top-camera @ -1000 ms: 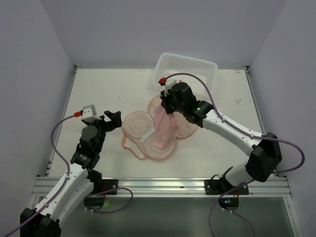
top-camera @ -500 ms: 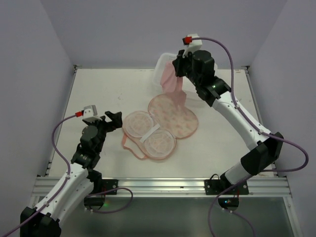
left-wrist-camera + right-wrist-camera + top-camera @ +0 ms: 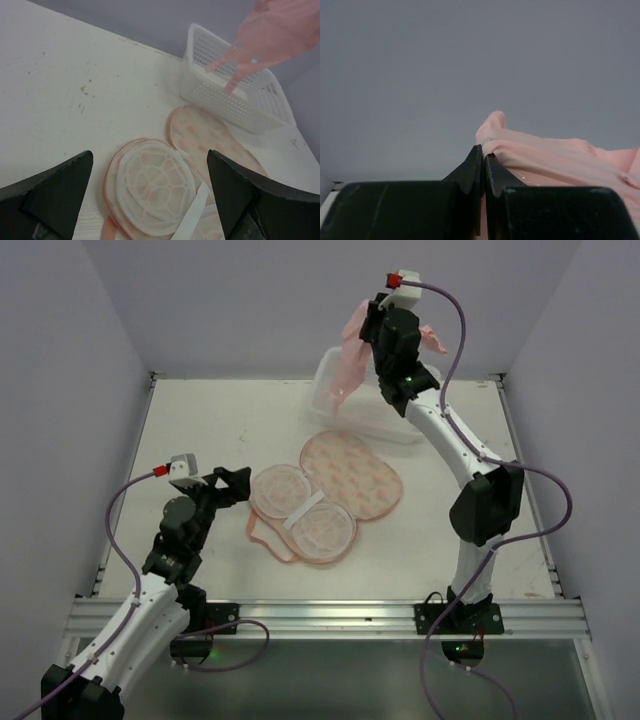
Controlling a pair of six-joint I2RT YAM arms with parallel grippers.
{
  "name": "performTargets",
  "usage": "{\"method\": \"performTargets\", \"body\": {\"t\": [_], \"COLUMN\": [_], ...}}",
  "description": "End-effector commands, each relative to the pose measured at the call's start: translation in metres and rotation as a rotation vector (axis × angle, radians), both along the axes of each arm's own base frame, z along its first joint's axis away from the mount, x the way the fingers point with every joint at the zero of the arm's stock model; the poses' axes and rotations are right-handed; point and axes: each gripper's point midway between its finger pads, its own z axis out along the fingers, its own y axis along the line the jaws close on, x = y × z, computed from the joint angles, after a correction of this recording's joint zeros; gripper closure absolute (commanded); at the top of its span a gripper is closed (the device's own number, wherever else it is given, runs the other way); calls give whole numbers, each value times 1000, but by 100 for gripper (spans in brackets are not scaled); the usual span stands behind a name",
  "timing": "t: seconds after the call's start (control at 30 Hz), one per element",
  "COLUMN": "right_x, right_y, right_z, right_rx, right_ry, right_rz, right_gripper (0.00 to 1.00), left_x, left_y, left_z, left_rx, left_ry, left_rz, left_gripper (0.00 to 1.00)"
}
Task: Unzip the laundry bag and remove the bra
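The light-pink bra point(image 3: 349, 362) hangs clear of the laundry bag over the white basket point(image 3: 368, 412). My right gripper should keep lowering it and let go inside the basket's rim.
The laundry bag point(image 3: 350, 473) lies unzipped and spread flat mid-table; its printed peach half is on the right and its mesh-lined lobes point(image 3: 300, 510) on the left. It also shows in the left wrist view point(image 3: 160, 175). My right gripper point(image 3: 372, 318) is raised high above the white basket point(image 3: 385, 410) and is shut on the light-pink bra point(image 3: 350, 365), which hangs from it over the basket. The bra shows pinched between the fingers in the right wrist view point(image 3: 545, 155). My left gripper point(image 3: 228, 483) is open and empty, just left of the bag.
The white plastic lattice basket stands at the back of the table, seen also in the left wrist view point(image 3: 235, 100). Grey walls close in the table on three sides. A metal rail point(image 3: 320, 615) runs along the near edge.
My right gripper has lifted the bra out of the bag, up and back to high above the basket. The bag now lies open without it. The left arm has barely moved.
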Motion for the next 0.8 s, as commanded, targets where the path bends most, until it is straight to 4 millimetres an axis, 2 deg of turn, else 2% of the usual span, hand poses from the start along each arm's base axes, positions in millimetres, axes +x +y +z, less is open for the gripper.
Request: {"method": "performTargets", "body": {"t": [0.0, 0.07, 0.23, 0.27, 0.33, 0.4, 0.63, 0.77], "right_x": [13, 26, 35, 35, 36, 38, 50, 55], "right_y": [-16, -10, 5, 6, 9, 7, -2, -15], "right_z": [-3, -40, -85, -101, -112, -135, -173, -180], "right_rx": [110, 144, 271, 277, 317, 333, 323, 315], "right_ry": [-108, -63, 3, 25, 34, 68, 130, 124], "right_rz": [-131, -133, -88, -78, -70, -69, -82, -125], "right_gripper": [100, 100, 100, 100, 100, 100, 100, 100], "left_x": [0, 1, 1, 1, 1, 1, 2, 2], "left_y": [-5, -5, -4, -3, -1, 0, -2, -2], "left_z": [18, 18, 18, 19, 19, 19, 18, 18], "left_rx": [-45, -40, -28, -27, -23, -20, -21, -21], "left_ry": [-64, -64, -61, -63, -63, -65, -61, -61], "left_rz": [-25, -26, -21, -17, -6, -3, -11, -9], "left_gripper": [0, 0, 0, 0, 0, 0, 0, 0]}}
